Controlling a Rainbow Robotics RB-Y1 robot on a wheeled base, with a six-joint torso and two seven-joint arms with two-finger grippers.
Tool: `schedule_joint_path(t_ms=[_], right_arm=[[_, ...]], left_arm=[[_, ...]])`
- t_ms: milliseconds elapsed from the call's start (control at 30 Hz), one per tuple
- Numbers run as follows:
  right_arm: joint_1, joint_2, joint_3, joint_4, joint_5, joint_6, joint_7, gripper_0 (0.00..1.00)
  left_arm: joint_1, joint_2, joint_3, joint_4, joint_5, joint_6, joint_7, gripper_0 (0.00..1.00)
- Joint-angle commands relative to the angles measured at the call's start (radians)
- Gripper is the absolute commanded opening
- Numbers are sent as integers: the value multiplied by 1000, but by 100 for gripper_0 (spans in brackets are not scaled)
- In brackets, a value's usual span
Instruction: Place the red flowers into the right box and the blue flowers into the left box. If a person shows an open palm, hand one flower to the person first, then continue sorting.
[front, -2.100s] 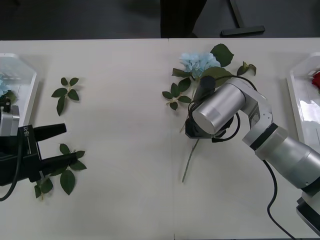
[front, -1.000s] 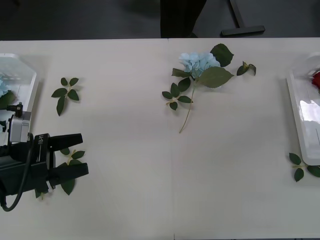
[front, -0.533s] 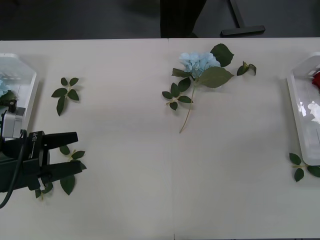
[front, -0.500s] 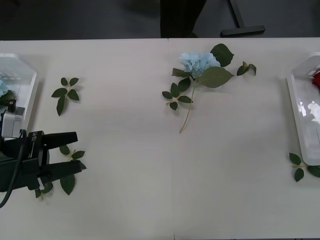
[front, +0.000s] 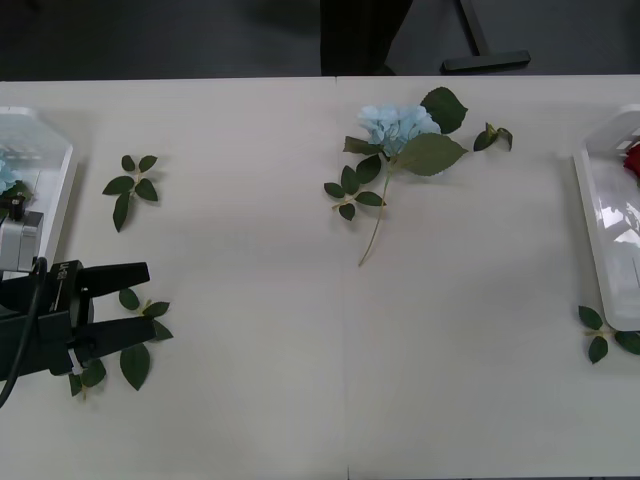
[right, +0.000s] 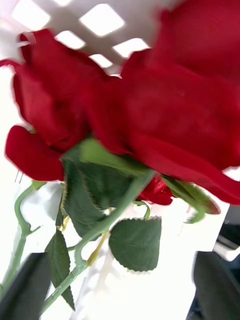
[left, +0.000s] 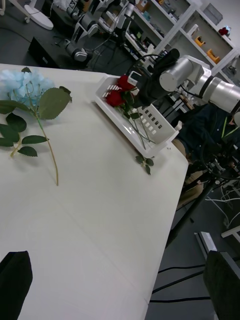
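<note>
My gripper will leave the leaf sprig (front: 350, 181) beside the blue flower's stem behind when it lifts the flower, because the sprig has its own pale stalk (front: 341, 206).
One blue flower (front: 398, 126) lies at the table's far middle, its stem toward me; it also appears in the left wrist view (left: 20, 84). Another blue flower (front: 5, 172) peeks out of the left box (front: 52, 150). Red flowers (right: 150, 100) lie in the right box (front: 600, 225), close before my right gripper (right: 120, 257), which is open with its fingers apart on either side of their stems. The left wrist view shows that gripper (left: 144, 86) over the right box (left: 150, 131) beside the red flowers (left: 119, 92). My left gripper (front: 148, 300) is open, high over the table's near left.
Loose green leaf sprigs lie by the left box (front: 130, 182), under my left gripper's fingers (front: 135, 355), beside the blue flower's stem (front: 350, 190) and near the right box's front corner (front: 605, 335). The table's middle and near side are bare.
The right arm, over the blue flower two seconds ago, has swung out of the front view to the right box. A sprig now lies by that box. My left gripper shifted slightly, staying open.
</note>
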Motion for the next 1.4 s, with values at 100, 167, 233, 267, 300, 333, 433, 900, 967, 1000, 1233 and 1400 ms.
schedule_joint_path(t_ms=[100, 167, 233, 267, 300, 333, 433, 900, 967, 1000, 1233, 1400], right_arm=[[-2, -94, -60, -16, -168, 11, 161, 100], [-2, -108, -84, -35, -240, 52, 210, 100], [-2, -117, -110, -75, -300, 114, 249, 100], [-2, -120, -123, -99, -331, 147, 264, 100], [-1, -126, -147, -133, -370, 203, 278, 100], [-2, -126, -161, -157, -395, 241, 284, 100], [-2, -124, -204, -285, -504, 408, 265, 100], [-10, 41, 26, -812, -614, 671, -713, 100], [-22, 69, 89, -835, -579, 643, -828, 100], [-36, 92, 127, -835, -561, 628, -882, 100], [-102, 248, 222, -765, -464, 569, -1088, 100], [-156, 377, 222, -645, -415, 502, -1160, 100]], left_arm=[[-32, 40, -13, 11, 18, -4, -96, 100], [-32, 40, -13, 11, 18, -4, -96, 100], [-32, 40, -13, 13, 16, -4, -96, 100], [-32, 40, -13, 13, 16, -4, -96, 100], [-32, 40, -13, 13, 16, -4, -96, 100], [-32, 40, -13, 13, 16, -4, -96, 100], [-32, 40, -13, 13, 16, -4, -96, 100], [-32, 40, -13, 13, 16, -4, -96, 100], [-32, 40, -13, 13, 16, -4, -96, 100], [-32, 40, -13, 13, 16, -4, -96, 100], [-32, 40, -13, 13, 16, -4, -96, 100], [-32, 40, -13, 13, 16, -4, -96, 100]])
